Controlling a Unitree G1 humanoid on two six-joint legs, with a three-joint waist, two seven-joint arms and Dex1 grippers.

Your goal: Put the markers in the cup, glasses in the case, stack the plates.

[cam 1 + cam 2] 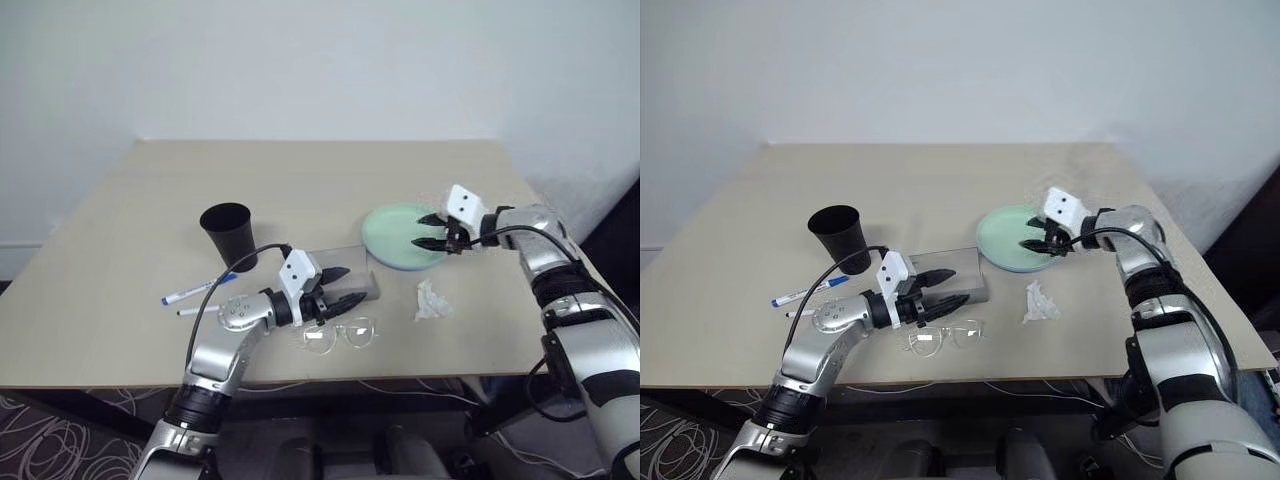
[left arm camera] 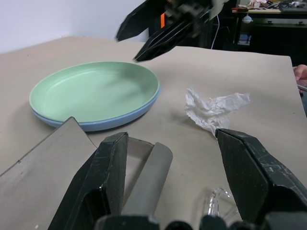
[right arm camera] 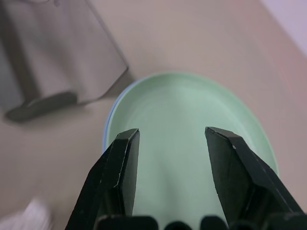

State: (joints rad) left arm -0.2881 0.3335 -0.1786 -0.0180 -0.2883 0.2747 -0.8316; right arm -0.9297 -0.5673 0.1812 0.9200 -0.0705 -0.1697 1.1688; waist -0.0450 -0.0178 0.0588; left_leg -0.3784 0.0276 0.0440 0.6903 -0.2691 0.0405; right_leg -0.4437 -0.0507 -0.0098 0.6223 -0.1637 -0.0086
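I expect the crumpled white tissue point(image 1: 432, 302) to stay crumpled when I carry it onto the mint green plate, because it lies bunched with creased edges point(image 1: 427, 288).
The mint green plate point(image 1: 398, 232) lies stacked on the light blue plate point(image 2: 98, 125) at the table's right. My right gripper point(image 1: 423, 231) hovers open just above them, holding nothing. The grey case point(image 1: 345, 277) sits near the front. My left gripper point(image 1: 338, 286) is open at the case's near end, and a grey edge of the case point(image 2: 148, 175) lies between its fingers unclamped. The clear glasses point(image 1: 340, 335) rest on the table in front of the case. The black cup point(image 1: 228, 232) stands upright at the left, with both markers point(image 1: 198, 288) lying before it.
A crumpled white tissue point(image 1: 432, 300) lies right of the case, in front of the plates. The table's front edge point(image 1: 330, 378) runs just in front of the glasses. Bare tabletop stretches behind the cup and plates to the wall.
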